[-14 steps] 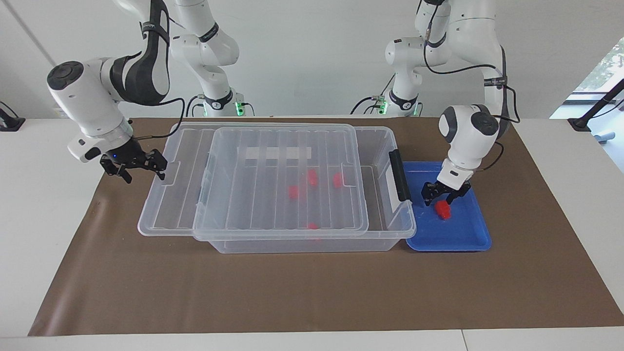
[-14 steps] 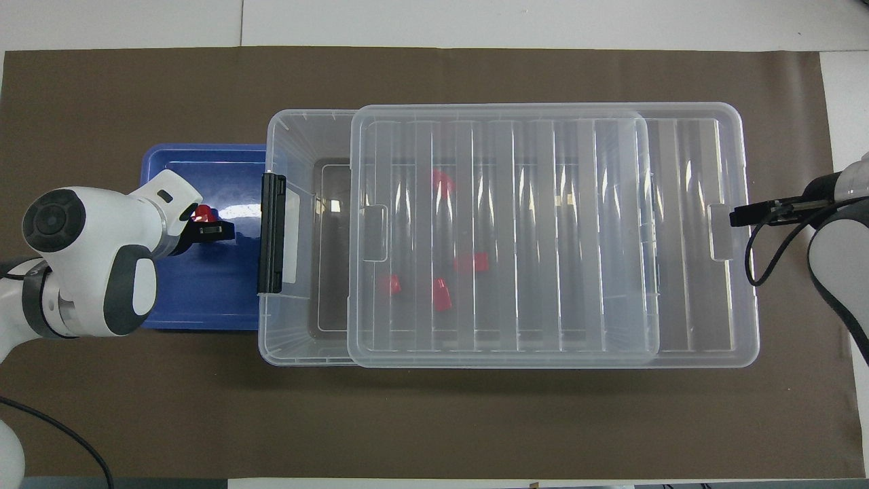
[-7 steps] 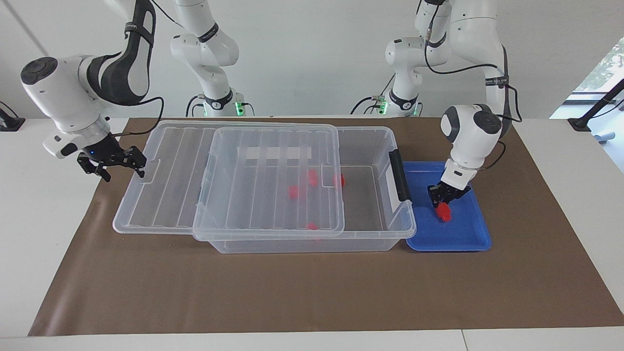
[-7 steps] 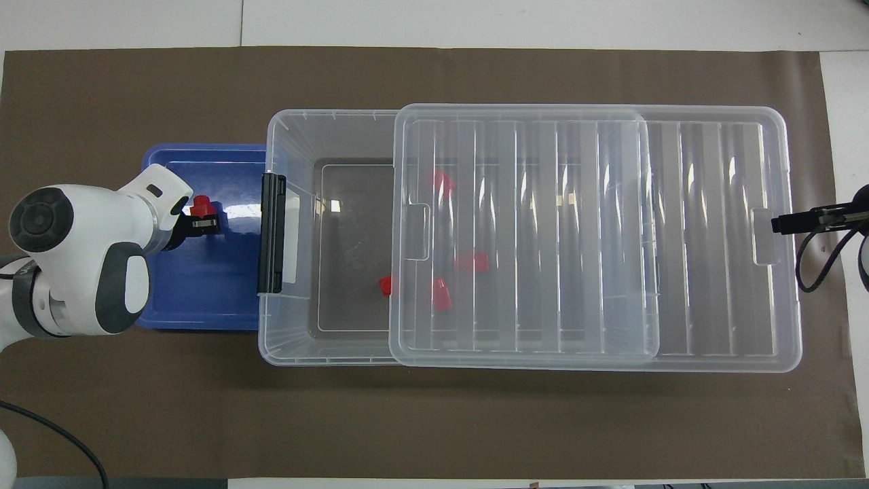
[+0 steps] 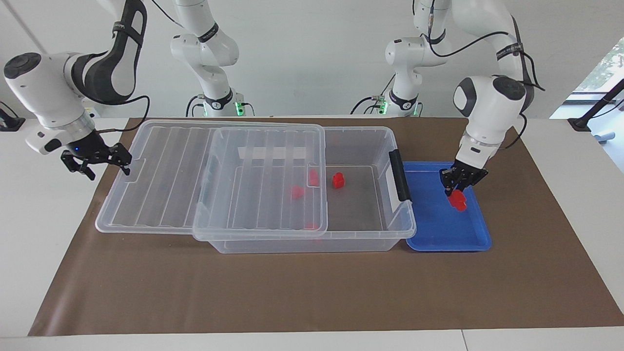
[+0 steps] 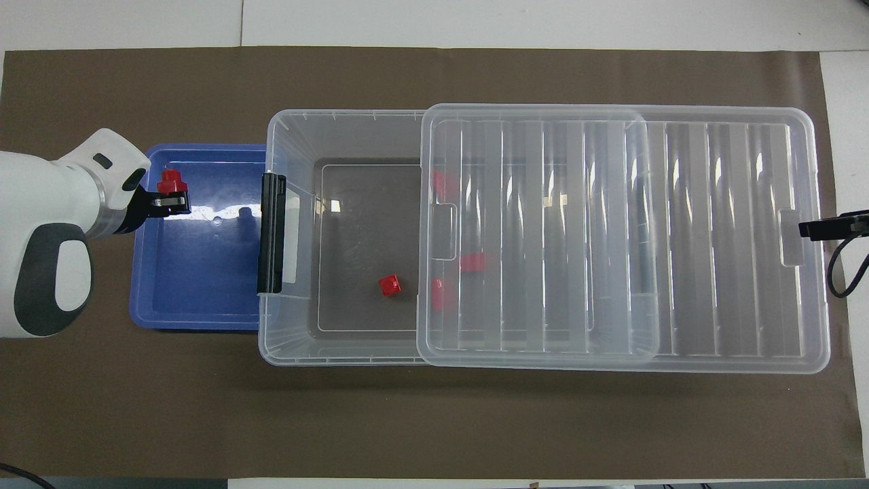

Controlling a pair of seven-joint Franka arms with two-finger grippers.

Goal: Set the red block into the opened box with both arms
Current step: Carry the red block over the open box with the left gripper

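The ribbed lid will glide flat across the box's opening when the robot pushes the lid's end tab (image 6: 790, 238), because the ribbed lid's long edges rest (image 6: 539, 359) along the box's rim.
My left gripper (image 5: 457, 189) (image 6: 178, 200) hangs a little above the blue tray (image 5: 438, 234) (image 6: 204, 272), shut on a small red block (image 5: 458, 200) (image 6: 171, 182). The clear box (image 5: 390, 234) (image 6: 285, 136) lies in the middle of the mat. Its ribbed lid (image 5: 170, 185) (image 6: 713, 238) is slid toward the right arm's end, which uncovers the part by the black latch (image 5: 399, 181) (image 6: 272, 231). My right gripper (image 5: 114, 160) (image 6: 811, 229) is open at the lid's end tab, touching it. One red block (image 5: 338, 180) (image 6: 389, 285) lies uncovered on the box floor. Others (image 5: 313, 177) (image 6: 473, 261) show through the lid.
A brown mat (image 5: 312, 292) (image 6: 434, 421) covers the table under the box and tray. My two white arms with green-lit bases (image 5: 222, 105) stand at the robots' edge of the table. The tray touches the latch end of the box.
The lid has slid toward the right arm's end along with the right gripper. My left gripper closed on the red block and raised it off the tray.
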